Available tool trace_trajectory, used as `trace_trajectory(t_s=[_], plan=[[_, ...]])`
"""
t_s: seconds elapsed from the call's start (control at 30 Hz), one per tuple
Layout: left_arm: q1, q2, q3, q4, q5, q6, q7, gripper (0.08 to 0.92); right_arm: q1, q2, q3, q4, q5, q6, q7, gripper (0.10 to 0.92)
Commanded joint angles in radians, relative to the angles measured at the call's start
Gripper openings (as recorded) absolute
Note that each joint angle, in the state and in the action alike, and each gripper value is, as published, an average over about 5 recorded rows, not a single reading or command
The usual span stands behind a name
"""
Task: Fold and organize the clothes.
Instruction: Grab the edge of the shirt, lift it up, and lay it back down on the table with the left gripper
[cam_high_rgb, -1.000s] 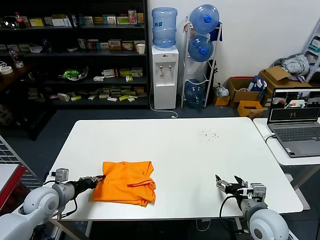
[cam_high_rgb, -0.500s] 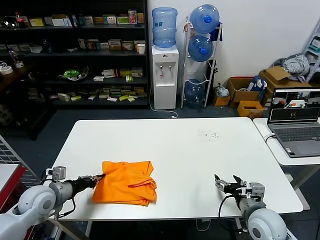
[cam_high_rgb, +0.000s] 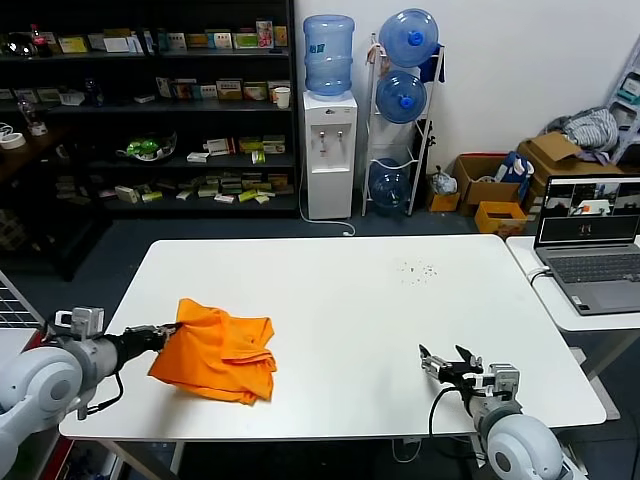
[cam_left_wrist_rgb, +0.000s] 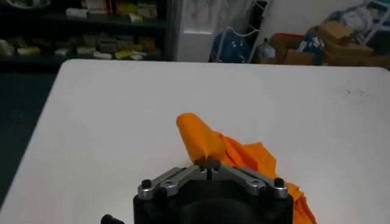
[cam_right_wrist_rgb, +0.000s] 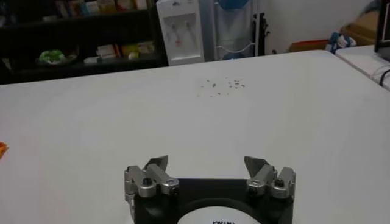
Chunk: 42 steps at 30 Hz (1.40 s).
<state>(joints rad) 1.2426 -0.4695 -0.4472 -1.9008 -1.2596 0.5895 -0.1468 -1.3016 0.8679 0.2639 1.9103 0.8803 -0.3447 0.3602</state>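
Note:
The orange T-shirt lies bunched (cam_high_rgb: 225, 358) far from the robot's open right gripper, so the robot's left gripper should swing the T-shirt's held edge back across toward the table's middle (cam_high_rgb: 345, 335).
The orange T-shirt (cam_high_rgb: 217, 352) lies bunched on the white table (cam_high_rgb: 370, 300) near its front left. My left gripper (cam_high_rgb: 172, 329) is shut on the shirt's left edge, which rises in a small peak at the fingertips in the left wrist view (cam_left_wrist_rgb: 198, 140). That gripper (cam_left_wrist_rgb: 208, 163) has its jaws closed together on the cloth. My right gripper (cam_high_rgb: 444, 361) is open and empty, low over the table's front right; in the right wrist view (cam_right_wrist_rgb: 207, 163) its jaws stand wide apart over bare table. No lettering shows on the shirt.
A laptop (cam_high_rgb: 592, 245) sits on a side table at the right. Small dark specks (cam_high_rgb: 418, 269) dot the table's far right part. Shelves, a water dispenser (cam_high_rgb: 329, 150) and cardboard boxes (cam_high_rgb: 488, 190) stand beyond the table.
My left gripper has pulled the shirt's edge to the left, dragging the whole shirt leftward and bunching it. The right gripper has shifted slightly left.

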Motion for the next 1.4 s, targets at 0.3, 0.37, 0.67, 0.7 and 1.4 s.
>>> trace_trajectory(t_s=[0.3,0.37,0.67,0.7,1.4], plan=[[0.036,0.193,-0.144,0.145,0.172,0.041,0.028,0.090,0.005,0.009,-0.012,-0.022,-0.023,0.036,-0.046,0.823],[0.032,0.216,-0.144,0.176,0.176,0.041,0.049,0.090,0.005,0.010,-0.012,-0.022,-0.023,0.036,-0.045,0.823],[0.017,0.259,-0.090,0.204,0.177,0.041,0.083,0.090,-0.002,0.017,-0.009,-0.007,-0.034,0.026,-0.031,0.823],[0.013,0.261,-0.087,0.211,0.177,0.041,0.087,0.090,-0.004,0.018,-0.007,-0.006,-0.036,0.025,-0.029,0.823],[-0.175,-0.157,0.253,-0.202,-0.435,0.008,-0.401,0.090,-0.050,0.062,0.028,0.020,-0.077,-0.007,0.038,0.823]])
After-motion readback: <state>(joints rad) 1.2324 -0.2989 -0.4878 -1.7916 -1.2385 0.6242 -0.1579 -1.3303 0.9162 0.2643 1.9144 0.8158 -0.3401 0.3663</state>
